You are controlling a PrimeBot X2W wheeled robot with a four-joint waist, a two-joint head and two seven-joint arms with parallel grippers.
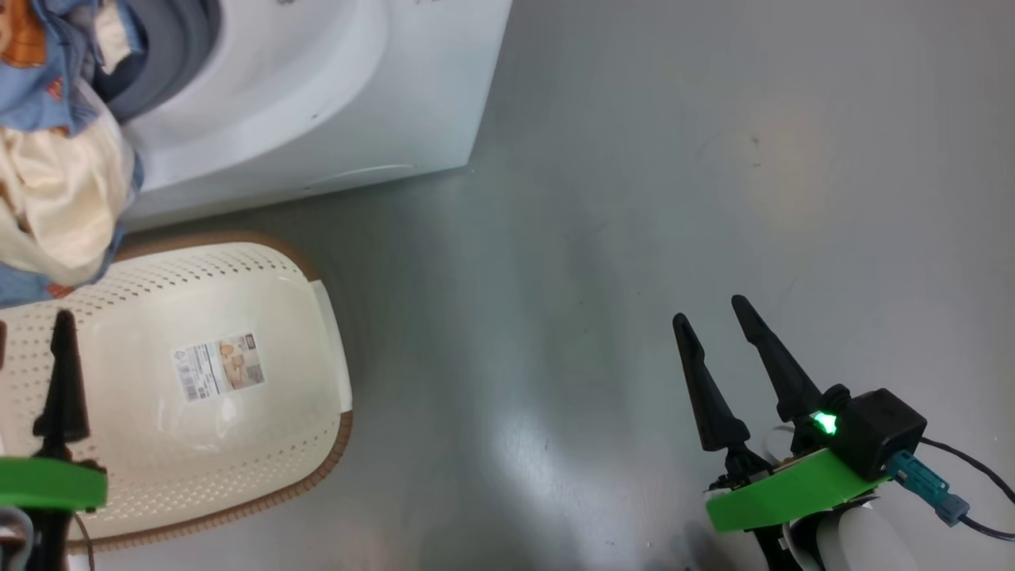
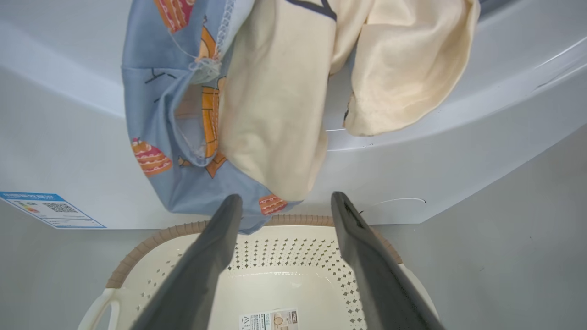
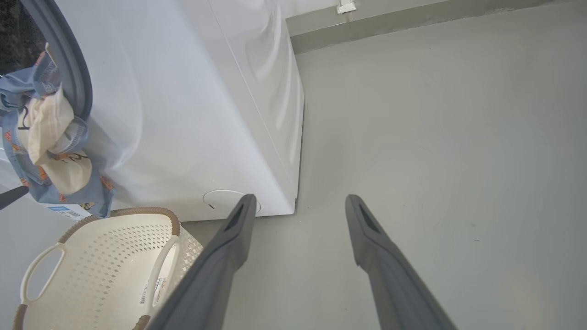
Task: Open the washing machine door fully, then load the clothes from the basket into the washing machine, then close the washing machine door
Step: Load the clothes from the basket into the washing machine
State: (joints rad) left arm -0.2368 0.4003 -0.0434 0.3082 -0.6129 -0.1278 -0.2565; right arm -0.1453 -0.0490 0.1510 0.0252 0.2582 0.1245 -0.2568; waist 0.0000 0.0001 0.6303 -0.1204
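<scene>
My gripper is about to push in the clothes, which hang limp over the gasket (image 1: pixel 176 52). The dangling end (image 1: pixel 67 228) will follow inside and crumple into a heap when I push them in.
The clothes (image 2: pixel 257 101), blue printed fabric with cream cloth, hang out of the washing machine (image 1: pixel 317 95) opening over its grey gasket (image 3: pixel 73 68) and down its white front. They dangle just above the far rim of the basket (image 2: pixel 293 256), whose inside holds just a label. My left gripper (image 2: pixel 285 199) is open over the basket, its tips just below the hanging cloth and not touching it; one of its fingers (image 1: pixel 62 373) shows in the head view. My right gripper (image 1: pixel 711 311) is open above bare floor, right of the basket (image 1: pixel 238 444). The washing machine door is out of view.
Grey floor (image 1: pixel 634 198) stretches to the right of the machine and basket. A wall base with a small white fitting (image 3: pixel 346 5) runs behind the machine. A cable (image 1: pixel 975 476) trails from my right wrist. A blue label (image 2: pixel 50 211) is on the machine's front.
</scene>
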